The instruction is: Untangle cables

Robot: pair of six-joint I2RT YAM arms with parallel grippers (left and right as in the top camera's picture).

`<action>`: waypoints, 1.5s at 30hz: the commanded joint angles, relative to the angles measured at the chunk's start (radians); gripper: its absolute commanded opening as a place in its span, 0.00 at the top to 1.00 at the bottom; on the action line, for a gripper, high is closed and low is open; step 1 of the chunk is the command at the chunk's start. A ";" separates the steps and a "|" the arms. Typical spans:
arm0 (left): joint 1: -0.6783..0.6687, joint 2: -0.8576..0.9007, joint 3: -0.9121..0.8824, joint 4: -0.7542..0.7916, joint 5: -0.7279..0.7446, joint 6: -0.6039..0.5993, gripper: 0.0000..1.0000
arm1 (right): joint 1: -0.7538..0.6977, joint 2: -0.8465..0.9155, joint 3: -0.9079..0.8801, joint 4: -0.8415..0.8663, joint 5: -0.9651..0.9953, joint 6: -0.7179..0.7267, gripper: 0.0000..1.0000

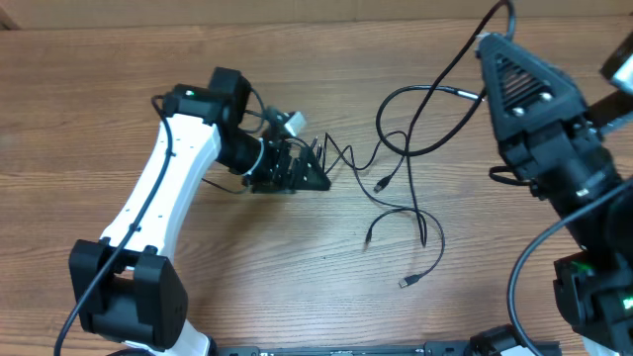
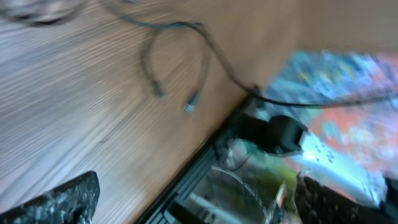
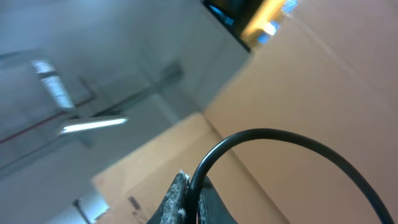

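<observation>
The lower end of the raised cable lies across the other cable [image 1: 413,209]. My right gripper should keep it up while my left gripper takes the cable's hanging part [image 1: 410,176] and carries it clear.
Thin black cables [image 1: 413,148] lie in loose loops across the middle of the wooden table [image 1: 79,119]. A kinked stretch [image 1: 341,154] reaches left to my left gripper [image 1: 318,164]. Plug ends lie at the front [image 1: 407,282] and nearer the middle [image 1: 381,185]. The left gripper [image 2: 199,211] is open low over the table, with nothing between its fingers [image 2: 62,199]; two plug ends [image 2: 191,106] show ahead of it. My right gripper [image 1: 483,42] is raised at the back right, shut on one cable [image 3: 267,132] that arcs out of its fingertips [image 3: 177,199] and hangs down to the loops.
A thick black wire [image 1: 524,267] loops by the right arm's base. A dark rail [image 1: 346,349] runs along the table's front edge. Cardboard [image 3: 323,93] and the ceiling with its lamps fill the right wrist view behind the held cable.
</observation>
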 commanded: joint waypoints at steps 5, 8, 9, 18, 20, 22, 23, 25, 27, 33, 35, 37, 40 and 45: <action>-0.166 0.003 0.014 0.146 0.212 0.196 0.00 | 0.002 0.092 0.012 -0.111 -0.009 0.210 0.96; -0.216 0.003 0.014 0.252 0.208 0.128 0.00 | 0.002 0.120 0.012 -0.046 -0.078 0.336 0.96; -0.229 0.003 0.014 0.302 0.208 0.079 0.00 | 0.002 0.126 0.012 0.021 -0.120 0.366 0.96; -0.304 0.003 0.014 0.670 0.276 -0.265 0.05 | 0.002 0.124 0.013 0.356 -0.155 0.642 0.96; -0.323 0.003 0.014 0.775 0.299 -0.331 0.07 | 0.002 0.124 0.013 0.363 -0.155 0.647 0.96; -0.343 0.003 0.014 0.811 0.299 -0.351 0.22 | 0.002 0.124 0.013 0.381 -0.154 0.647 0.96; -0.348 0.003 0.014 0.809 0.299 -0.351 0.28 | 0.002 0.124 0.013 0.388 -0.153 0.647 0.96; -0.356 0.003 0.014 0.805 0.299 -0.351 0.38 | -0.003 0.124 0.013 0.407 -0.137 0.647 0.96; -0.359 0.003 0.014 0.806 0.299 -0.354 0.40 | -0.019 0.124 0.013 0.424 -0.132 0.648 0.96; -0.360 0.003 0.014 0.792 0.412 -0.353 0.55 | -0.097 0.124 0.013 0.417 -0.132 0.648 0.96; -0.360 0.003 0.014 0.792 0.436 -0.353 0.56 | -0.097 0.124 0.013 0.417 -0.132 0.648 0.96; -0.360 0.003 0.014 0.792 0.452 -0.353 0.56 | -0.097 0.124 0.013 0.417 -0.132 0.647 0.96; -0.361 0.003 0.014 0.792 0.455 -0.353 0.56 | -0.097 0.124 0.013 0.417 -0.132 0.648 0.96; -0.379 0.003 0.014 0.793 0.428 -0.350 0.56 | -0.097 0.124 0.013 0.418 -0.137 0.651 0.96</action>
